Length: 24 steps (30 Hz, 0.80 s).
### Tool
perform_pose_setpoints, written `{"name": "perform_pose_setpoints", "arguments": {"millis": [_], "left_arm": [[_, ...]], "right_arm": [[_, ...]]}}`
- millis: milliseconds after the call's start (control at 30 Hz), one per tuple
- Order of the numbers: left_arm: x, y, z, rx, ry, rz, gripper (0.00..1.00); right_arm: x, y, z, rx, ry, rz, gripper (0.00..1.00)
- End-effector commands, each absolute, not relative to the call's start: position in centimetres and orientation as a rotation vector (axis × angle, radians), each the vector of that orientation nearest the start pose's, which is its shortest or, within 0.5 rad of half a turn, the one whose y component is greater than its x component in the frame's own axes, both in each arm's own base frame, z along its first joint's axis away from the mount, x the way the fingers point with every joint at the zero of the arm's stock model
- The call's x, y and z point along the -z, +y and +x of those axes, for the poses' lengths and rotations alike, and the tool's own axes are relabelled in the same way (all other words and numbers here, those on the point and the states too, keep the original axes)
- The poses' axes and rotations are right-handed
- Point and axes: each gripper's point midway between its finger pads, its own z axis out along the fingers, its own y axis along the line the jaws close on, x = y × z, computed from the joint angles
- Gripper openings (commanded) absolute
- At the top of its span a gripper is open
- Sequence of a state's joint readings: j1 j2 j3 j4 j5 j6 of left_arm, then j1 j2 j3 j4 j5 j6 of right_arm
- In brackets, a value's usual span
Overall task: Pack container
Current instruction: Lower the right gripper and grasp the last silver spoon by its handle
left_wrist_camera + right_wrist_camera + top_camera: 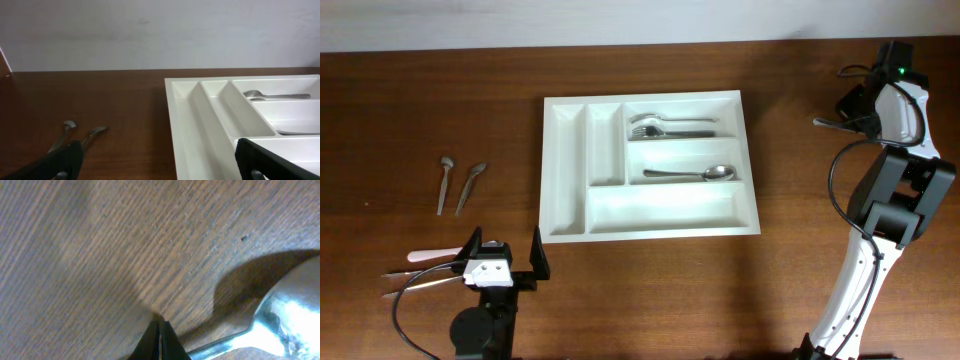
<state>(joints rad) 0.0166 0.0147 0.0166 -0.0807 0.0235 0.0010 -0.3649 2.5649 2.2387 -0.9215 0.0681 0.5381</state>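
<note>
My right gripper's fingers are shut, and the spoon lies at a slant outside them. Next, I will push the spoon's handle round with the shut fingers, lift clear, open the fingers and lower them on both sides of the handle.
The container, a white cutlery tray, lies mid-table; forks fill its top long compartment and a spoon the middle one. My left gripper stands open just off the tray's front-left corner with nothing between its fingers; in its wrist view the tray spans the right half. My right gripper is at the far right, shut, tips down on the wood. A steel spoon lies just left of it, its handle running to the fingers; nothing shows between the jaws.
Two small spoons lie left of the tray, also seen in the left wrist view as small spoons. A pink-handled utensil and more cutlery lie beside the left arm's base.
</note>
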Motion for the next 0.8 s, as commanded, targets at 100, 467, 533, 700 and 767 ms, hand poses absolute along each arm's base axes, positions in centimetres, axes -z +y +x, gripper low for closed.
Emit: {"name": "perform_pose_setpoints", "arguments": {"millis": [100, 467, 533, 700, 767], "left_arm": [[-15.8, 0.0, 24.6, -0.001, 1.645, 0.021, 0.99], [-15.7, 0.0, 24.6, -0.001, 1.646, 0.021, 0.99], [-15.7, 0.0, 24.6, -0.001, 1.646, 0.021, 0.99], [-15.8, 0.0, 24.6, -0.001, 1.645, 0.021, 0.99], [-15.7, 0.0, 24.6, -0.001, 1.646, 0.021, 0.99]], "right_arm": [[1.1, -20.8, 50.7, 0.099, 2.618, 1.271, 0.04], [1.7, -19.0, 45.6, 0.146, 2.694, 1.579, 0.04], [1.7, -18.7, 44.7, 0.158, 2.724, 1.599, 0.04], [1.5, -18.7, 42.9, 0.242, 2.758, 1.654, 0.04], [1.4, -18.7, 42.3, 0.271, 2.755, 1.693, 0.04]]}}
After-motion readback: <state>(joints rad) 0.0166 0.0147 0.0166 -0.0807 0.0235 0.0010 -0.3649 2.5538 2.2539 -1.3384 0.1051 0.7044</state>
